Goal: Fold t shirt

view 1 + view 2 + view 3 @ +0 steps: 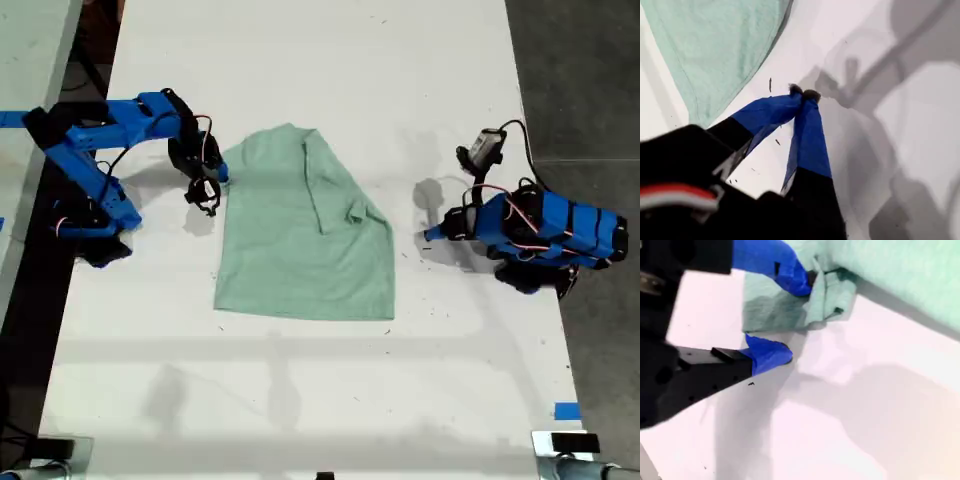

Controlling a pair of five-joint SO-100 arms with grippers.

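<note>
The bunched side (pixel 236 164) of the T-shirt will fold over into a matching slant when the robot carries it inward, since the folded side lies flat along a slanted edge (pixel 350 178).
The pale mint t shirt (pixel 300 250) lies partly folded in the middle of the white table, one side laid over its centre. My second gripper (pixel 208 190) is at the shirt's edge on the exterior view's left. It stands open (pixel 795 322), with one blue fingertip (pixel 800 282) against a bunched bit of cloth (pixel 827 297) and the other on the table. My first gripper (pixel 430 236), on the exterior view's right, is shut and empty (pixel 802 93). It rests on bare table a short way from the shirt's hem (pixel 720 50).
The white table (pixel 300 400) has a dark floor along the exterior view's right and a grey surface at its left. A strip of blue tape (pixel 566 411) sits near the table's front right corner in the exterior view. Both arm bases stand at the table's sides.
</note>
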